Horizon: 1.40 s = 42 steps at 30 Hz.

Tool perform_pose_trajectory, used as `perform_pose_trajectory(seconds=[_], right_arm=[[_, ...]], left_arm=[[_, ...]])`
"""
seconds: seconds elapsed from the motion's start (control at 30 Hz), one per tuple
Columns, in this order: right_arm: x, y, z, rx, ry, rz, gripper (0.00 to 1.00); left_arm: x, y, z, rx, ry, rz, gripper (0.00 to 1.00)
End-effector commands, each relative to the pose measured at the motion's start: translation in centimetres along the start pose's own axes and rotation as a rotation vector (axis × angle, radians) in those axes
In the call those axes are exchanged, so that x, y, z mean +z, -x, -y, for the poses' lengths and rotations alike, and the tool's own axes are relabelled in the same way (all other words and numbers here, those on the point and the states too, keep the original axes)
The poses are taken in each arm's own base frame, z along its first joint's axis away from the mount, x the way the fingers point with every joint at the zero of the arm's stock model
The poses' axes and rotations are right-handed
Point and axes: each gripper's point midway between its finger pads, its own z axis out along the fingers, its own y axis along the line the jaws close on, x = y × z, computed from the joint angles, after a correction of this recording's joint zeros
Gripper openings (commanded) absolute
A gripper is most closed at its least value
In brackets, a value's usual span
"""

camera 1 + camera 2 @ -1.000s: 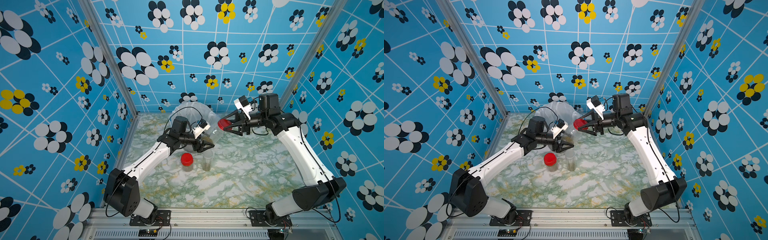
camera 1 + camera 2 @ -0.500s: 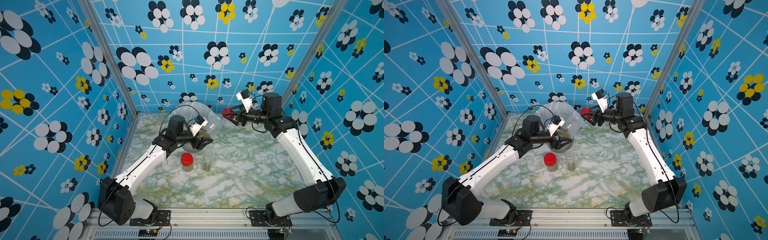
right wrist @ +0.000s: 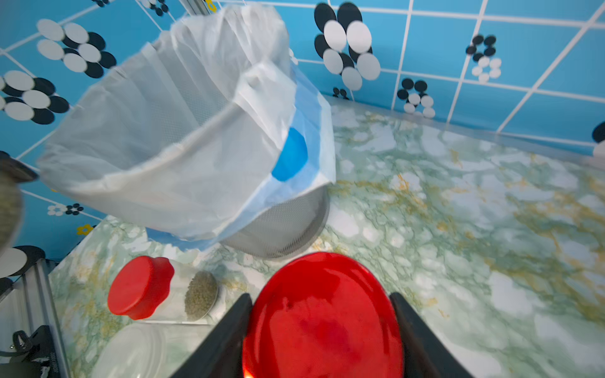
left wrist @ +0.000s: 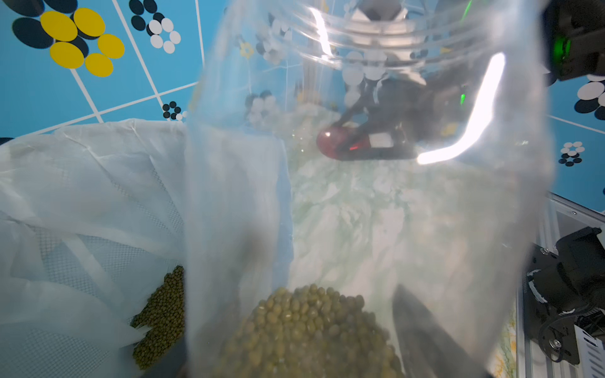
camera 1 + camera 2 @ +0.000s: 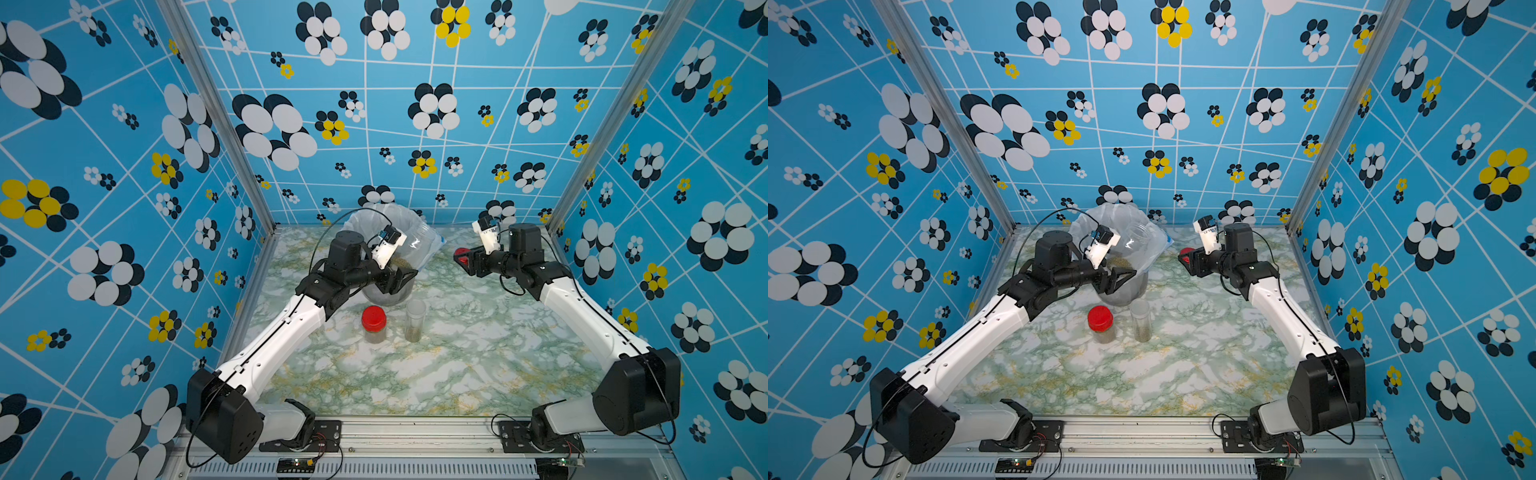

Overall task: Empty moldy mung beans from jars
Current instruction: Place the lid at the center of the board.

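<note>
The red lid (image 5: 461,256) is hanging clear of the bucket over an open stretch of marble (image 5: 473,301), so I should keep lowering it with my right gripper until it touches the marble.
My left gripper (image 5: 400,276) (image 4: 294,353) is shut on an open clear jar (image 5: 417,245) (image 5: 1137,242) (image 4: 360,196), held tilted above the bucket, mouth away from the wrist. Mung beans (image 5: 400,262) (image 4: 311,327) are heaped at the jar's gripped end. More beans (image 4: 160,314) lie in the bucket's bag. My right gripper (image 5: 462,258) (image 3: 322,327) is shut on a red lid (image 5: 460,252) (image 5: 1186,252) (image 3: 324,320), held up in the air over the table to the right of the bucket. A red-lidded jar (image 5: 373,325) (image 3: 140,288) and a taller jar (image 5: 414,321) (image 5: 1140,320) with a clear lid stand in front of the bucket, both holding beans.
The grey mesh bucket (image 5: 386,297) (image 3: 288,225), lined with a white bag (image 5: 365,216) (image 3: 183,131), stands at the back middle of the marble table (image 5: 415,382). Blue flowered walls close in the left, back and right sides.
The left arm has drawn the open jar back and up over the bucket. The right arm has pulled the red lid away to the right and lower.
</note>
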Motion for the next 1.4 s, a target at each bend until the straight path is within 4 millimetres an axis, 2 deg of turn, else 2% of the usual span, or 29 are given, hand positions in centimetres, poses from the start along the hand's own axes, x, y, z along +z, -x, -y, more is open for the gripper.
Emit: perform_pose_trajectory(seconds=[0.0, 0.2, 0.3, 0.5, 0.57, 0.6, 0.67, 0.8, 0.9, 1.07, 1.17, 1.37], right_arm=[[-0.5, -0.9, 1.0, 0.016, -0.091, 0.055, 0.51], [1.8, -7.0, 5.3, 0.129, -0.271, -0.036, 0.52], [3.1, -9.5, 7.1, 0.192, -0.338, -0.069, 0.54], [5.5, -13.9, 10.1, 0.299, -0.460, -0.165, 0.60], [5.8, -15.3, 10.7, 0.319, -0.495, -0.200, 0.62], [5.8, -15.6, 10.8, 0.328, -0.500, -0.203, 0.66], [5.8, -15.2, 10.5, 0.313, -0.500, -0.191, 0.82], [5.8, -15.5, 10.5, 0.308, -0.504, -0.209, 0.87], [5.9, -15.3, 10.1, 0.297, -0.487, -0.200, 0.89], [4.8, -14.1, 10.2, 0.277, -0.512, -0.150, 0.91], [4.8, -13.1, 9.6, 0.267, -0.481, -0.131, 0.88], [4.6, -11.3, 8.1, 0.250, -0.439, -0.097, 0.88]], left_arm=[[-1.4, 1.8, 0.2, -0.005, 0.033, 0.043, 0.38], [-2.0, 3.0, -0.3, -0.024, 0.067, 0.033, 0.39], [-2.2, 3.3, -0.6, -0.032, 0.089, 0.018, 0.39], [-2.2, 2.5, -1.9, -0.062, 0.134, -0.037, 0.39], [-2.4, 2.1, -2.2, -0.062, 0.146, -0.065, 0.39], [-2.6, 2.0, -2.4, -0.064, 0.153, -0.072, 0.38], [-2.9, 1.9, -2.8, -0.079, 0.167, -0.077, 0.39], [-3.5, 1.7, -3.2, -0.106, 0.179, -0.072, 0.39], [-4.0, 1.3, -3.5, -0.139, 0.195, -0.090, 0.39], [-5.3, 1.2, -3.6, -0.181, 0.242, -0.132, 0.39], [-6.1, 1.5, -3.8, -0.181, 0.271, -0.142, 0.38], [-7.4, 1.4, -5.8, -0.181, 0.402, -0.257, 0.38]])
